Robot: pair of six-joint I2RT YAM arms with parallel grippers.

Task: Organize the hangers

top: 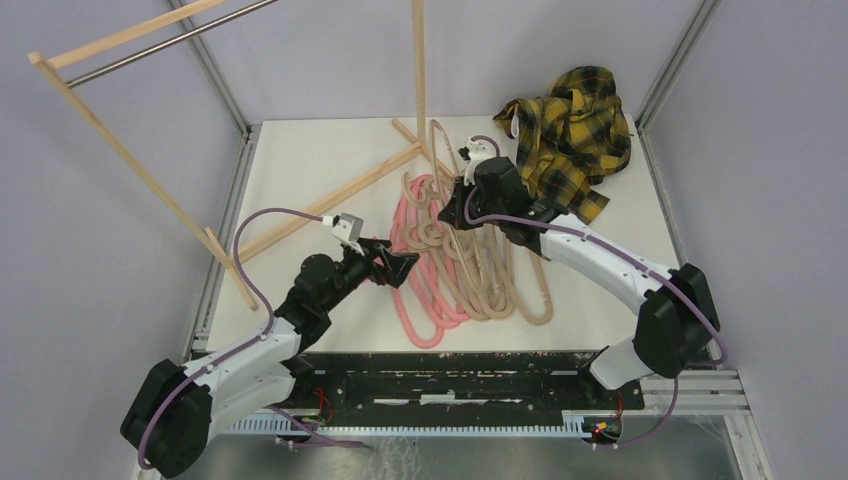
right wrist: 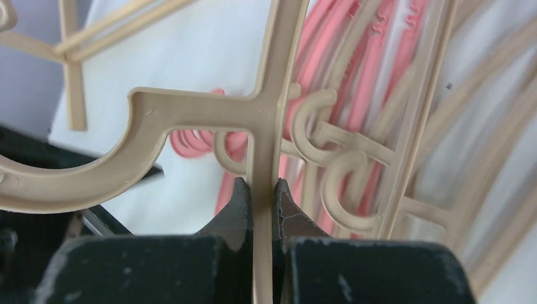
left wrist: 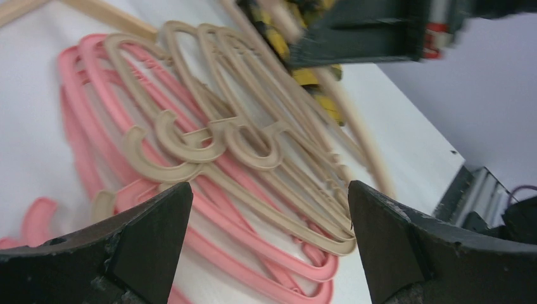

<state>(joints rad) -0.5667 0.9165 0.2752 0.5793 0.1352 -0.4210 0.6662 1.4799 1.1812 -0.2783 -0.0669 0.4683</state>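
I should take the hanger's lower end point(left wrist: 375, 152) with my left gripper and carry it to the metal rail, because my right gripper is holding the beige hanger point(top: 435, 150) far from that rail.
A pile of hangers lies mid-table, the pink ones point(top: 420, 280) to the left and the beige ones point(top: 495, 275) to the right. My right gripper point(top: 462, 190) is at the pile's far end, shut on the thin bar of one beige hanger point(right wrist: 190, 114) just below its hook, and that hanger's loop point(top: 440, 145) sticks up toward the rack post. In the right wrist view the gripper point(right wrist: 261, 187) clamps the bar between both pads. My left gripper point(top: 408, 268) stands wide open at the pile's left edge. The left wrist view shows the left gripper point(left wrist: 269, 190) with the pink hangers point(left wrist: 95, 101) and beige hangers point(left wrist: 209, 139) beyond it, nothing between the fingers.
A wooden rack with a metal rail point(top: 150, 45) stands at the back left. Its base struts point(top: 330, 200) lie across the white table point(top: 300, 150), and its upright post point(top: 419, 60) stands just behind the pile. A yellow plaid shirt point(top: 570, 130) is heaped at the back right.
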